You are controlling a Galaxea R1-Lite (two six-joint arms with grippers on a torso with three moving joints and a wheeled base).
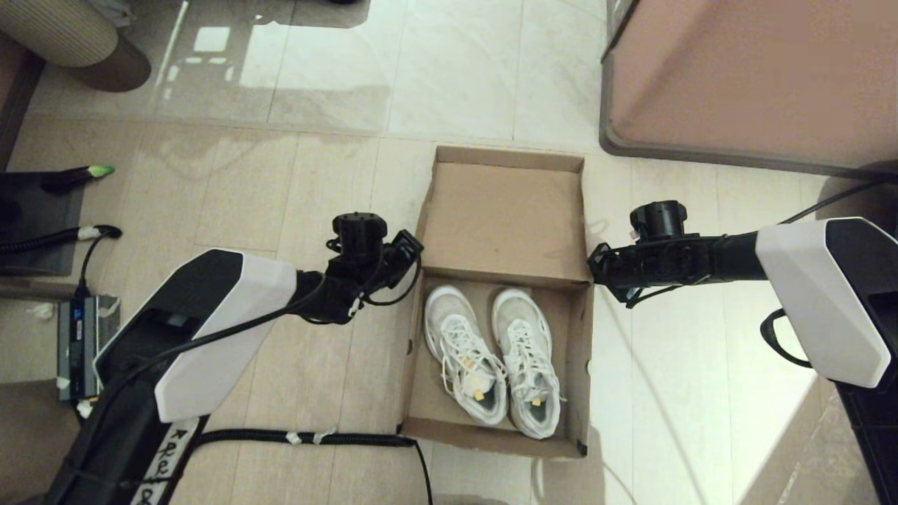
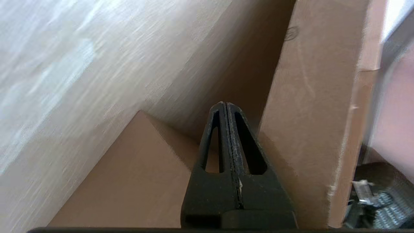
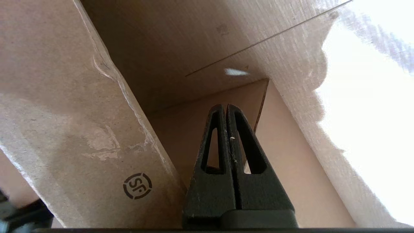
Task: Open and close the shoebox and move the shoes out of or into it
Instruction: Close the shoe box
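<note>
The lid's hinge [image 1: 586,285] is by my right gripper, which is too close to swing the lid. Next, my right gripper backs out and pushes farther up the lid's side [image 1: 584,212].
The brown cardboard shoebox [image 1: 491,431] sits on the tiled floor with its hinged lid [image 1: 501,224] swung up and back on the far side. Inside, at the near end, the white lace-up shoes [image 1: 526,351] lie side by side, toes pointing away from me. My left gripper [image 1: 410,256] hangs just outside the box's left wall by the hinge line, shut and empty [image 2: 224,103], with cardboard panels [image 2: 307,113] on both sides of it. My right gripper [image 1: 596,270] is at the box's right wall by the hinge, also shut on nothing [image 3: 225,105], beside a panel with a round stamp [image 3: 137,186].
A large pinkish-brown block with a grey rim [image 1: 751,77] stands at the far right. A black cable [image 1: 316,438] lies on the floor near the box's front left corner. A grey power unit [image 1: 77,337] and dark furniture [image 1: 35,224] are at the left.
</note>
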